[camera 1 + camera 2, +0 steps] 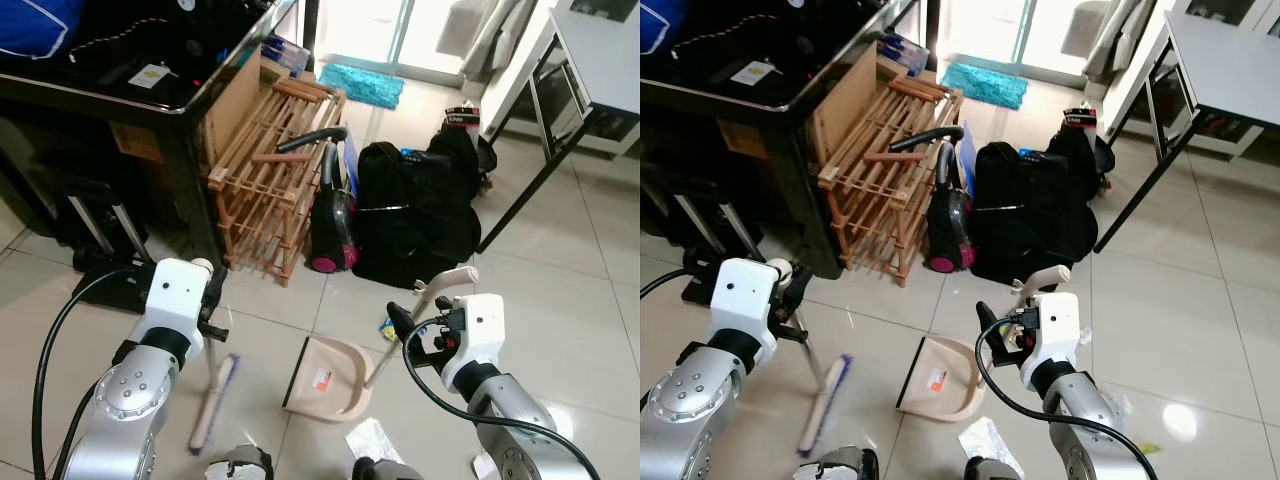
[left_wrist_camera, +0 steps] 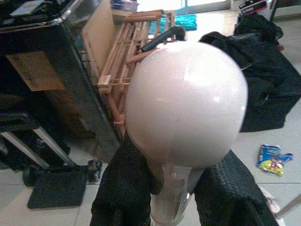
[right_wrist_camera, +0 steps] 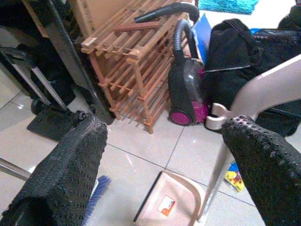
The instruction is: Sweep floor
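Observation:
The dustpan (image 1: 335,380) has its dark front edge (image 1: 297,372) open, so I expect the swept paper to slide out over that edge when I tilt the dustpan's long handle.
My left gripper (image 2: 176,190) is shut on the broom's pale handle just under its round knob (image 2: 186,101). The broom's blue-bristled head (image 1: 215,398) rests on the tiles in front of me. A beige dustpan (image 1: 330,375) stands on the floor, with its long handle (image 1: 440,290) rising toward my right arm. My right gripper (image 3: 164,122) is open, with its jaws wide apart, and the dustpan handle (image 3: 263,92) passes close by one finger (image 3: 265,165). A crumpled white paper (image 1: 372,440) and a small snack wrapper (image 1: 388,327) lie on the tiles near the dustpan.
A wooden slatted rack (image 1: 275,170) leans against a black table (image 1: 120,90) on the left. Beside it are a black and pink vacuum cleaner (image 1: 333,235) and a black bag (image 1: 415,215). A white table's black leg (image 1: 530,180) slants at the right. A teal mat (image 1: 360,85) lies farther off.

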{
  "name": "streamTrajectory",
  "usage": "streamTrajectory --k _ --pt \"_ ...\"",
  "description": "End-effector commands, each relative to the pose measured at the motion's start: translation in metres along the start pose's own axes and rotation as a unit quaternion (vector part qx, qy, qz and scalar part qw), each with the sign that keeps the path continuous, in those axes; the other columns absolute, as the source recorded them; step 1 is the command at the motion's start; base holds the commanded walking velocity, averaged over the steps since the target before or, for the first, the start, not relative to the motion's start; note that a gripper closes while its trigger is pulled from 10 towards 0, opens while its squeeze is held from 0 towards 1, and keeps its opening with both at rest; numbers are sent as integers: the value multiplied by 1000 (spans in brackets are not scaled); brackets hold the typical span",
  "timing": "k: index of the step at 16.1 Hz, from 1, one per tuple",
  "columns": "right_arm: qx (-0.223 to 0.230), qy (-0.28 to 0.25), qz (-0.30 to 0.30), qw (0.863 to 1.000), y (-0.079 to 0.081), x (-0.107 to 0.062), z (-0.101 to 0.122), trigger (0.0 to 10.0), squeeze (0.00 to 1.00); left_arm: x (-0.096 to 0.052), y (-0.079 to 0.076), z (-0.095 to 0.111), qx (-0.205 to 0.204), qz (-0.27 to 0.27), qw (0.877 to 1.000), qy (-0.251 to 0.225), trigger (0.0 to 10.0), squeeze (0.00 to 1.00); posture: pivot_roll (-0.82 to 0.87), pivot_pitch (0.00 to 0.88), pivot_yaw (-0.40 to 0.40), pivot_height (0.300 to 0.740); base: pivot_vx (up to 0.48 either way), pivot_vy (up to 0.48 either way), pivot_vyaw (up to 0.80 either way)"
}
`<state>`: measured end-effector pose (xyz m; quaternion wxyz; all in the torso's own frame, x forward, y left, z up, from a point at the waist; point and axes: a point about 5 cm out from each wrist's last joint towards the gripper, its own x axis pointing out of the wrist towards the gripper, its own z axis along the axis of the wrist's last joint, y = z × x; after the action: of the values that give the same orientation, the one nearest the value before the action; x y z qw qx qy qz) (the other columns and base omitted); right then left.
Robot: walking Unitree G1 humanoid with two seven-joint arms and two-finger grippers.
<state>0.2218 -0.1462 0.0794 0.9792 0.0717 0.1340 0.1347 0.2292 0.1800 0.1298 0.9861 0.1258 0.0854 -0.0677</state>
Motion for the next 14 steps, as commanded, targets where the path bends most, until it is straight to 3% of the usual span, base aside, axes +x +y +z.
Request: streamTrajectory --k 1,3,4,5,7,11,14 --pt "-3 6 -20 1000 -7 -4 0 10000 0 -3 -4 11 7 -12 1000 -23 10000 0 84 165 -69 740 0 0 0" --pt "2 21 -37 999 -11 -3 -6 10000 0 -3 -6 9 7 -12 1000 -22 10000 0 75 170 -71 740 0 0 0" --pt "11 39 -40 998 -12 3 -15 10000 898 -1 -9 9 8 -13 1000 -21 10000 0 71 174 -80 740 0 0 0" --pt "16 36 -40 998 -12 6 -19 10000 1000 -1 -11 10 7 -15 1000 -23 10000 0 74 176 -89 740 0 0 0" --pt "36 13 -33 999 -8 18 -25 10000 1000 -2 -13 11 0 -14 1000 -26 10000 0 89 186 -92 740 0 0 0" --pt "53 -47 -52 996 -15 24 -11 10000 1000 -8 -8 9 -4 -8 1000 -18 10000 0 94 195 -97 740 0 0 0" --pt "57 -45 -68 995 -20 31 -16 10000 1000 -8 -6 7 -2 2 1000 -15 10000 0 103 199 -107 740 0 0 0"
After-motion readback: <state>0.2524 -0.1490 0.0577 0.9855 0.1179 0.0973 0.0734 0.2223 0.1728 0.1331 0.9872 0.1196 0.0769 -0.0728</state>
